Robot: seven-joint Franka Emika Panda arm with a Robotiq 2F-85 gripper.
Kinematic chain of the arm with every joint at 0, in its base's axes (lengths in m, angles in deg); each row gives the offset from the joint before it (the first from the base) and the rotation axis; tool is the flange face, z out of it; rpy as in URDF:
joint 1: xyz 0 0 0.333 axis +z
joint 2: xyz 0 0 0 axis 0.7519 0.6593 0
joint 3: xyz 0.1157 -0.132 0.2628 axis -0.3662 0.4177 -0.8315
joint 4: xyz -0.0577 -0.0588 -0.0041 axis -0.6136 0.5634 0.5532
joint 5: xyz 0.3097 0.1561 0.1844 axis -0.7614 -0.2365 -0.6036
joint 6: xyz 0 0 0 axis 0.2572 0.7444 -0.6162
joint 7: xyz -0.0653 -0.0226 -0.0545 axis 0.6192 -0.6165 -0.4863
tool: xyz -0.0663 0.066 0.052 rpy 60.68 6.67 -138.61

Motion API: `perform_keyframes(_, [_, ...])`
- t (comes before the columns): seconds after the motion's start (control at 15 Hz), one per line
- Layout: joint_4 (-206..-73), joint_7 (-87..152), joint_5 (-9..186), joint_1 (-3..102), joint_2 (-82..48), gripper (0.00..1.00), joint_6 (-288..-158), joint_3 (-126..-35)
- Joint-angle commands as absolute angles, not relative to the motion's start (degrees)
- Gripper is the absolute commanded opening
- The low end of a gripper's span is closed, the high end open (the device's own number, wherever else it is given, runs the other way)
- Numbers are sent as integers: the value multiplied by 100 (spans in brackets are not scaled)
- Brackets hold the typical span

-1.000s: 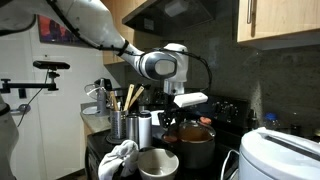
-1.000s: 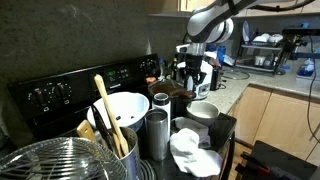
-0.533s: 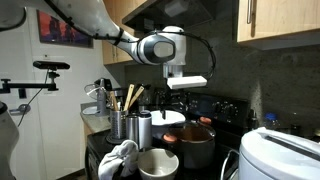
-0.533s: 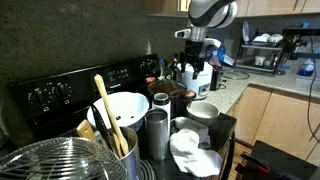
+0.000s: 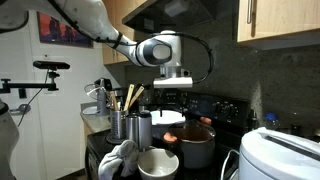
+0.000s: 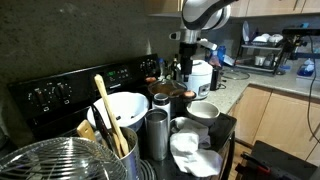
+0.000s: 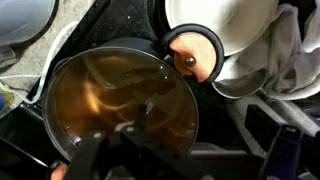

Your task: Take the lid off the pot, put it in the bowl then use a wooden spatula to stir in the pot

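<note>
Next, I move over the lid's middle and turn to straddle the glass lid's handle, because my gripper hangs toward the pot's rim, off that handle.
The wrist view looks down into the dark pot, covered by a clear glass lid, with a brownish-orange inside. The pot's round orange handle sits beside the white bowl. My gripper hangs above the pot's near rim, open, nothing between its fingers. In both exterior views the gripper is raised well above the pot. Wooden spatulas stand in a steel canister.
Tall steel canisters stand at the stove's edge, beside a white cloth and a smaller bowl. A white appliance sits nearby, a wire basket close to the camera. Cabinets and a range hood hang overhead.
The jaws have widened from half shut to open. The arm has lifted away from the bowl and pot and shifted slightly toward the canisters.
</note>
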State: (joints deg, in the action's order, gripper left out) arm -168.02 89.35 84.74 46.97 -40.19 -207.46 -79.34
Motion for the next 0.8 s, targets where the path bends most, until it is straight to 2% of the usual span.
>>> perform_keyframes(0.0, [-16488, 7793, 8352, 4676, -3668, 100, -20921, -8014])
perform_keyframes(0.27, [-16298, 6680, 8556, 4675, -3484, 100, -21286, -8067])
perform_keyframes(0.73, [-16184, 6317, 8925, 4661, -3560, 100, -21300, -8063])
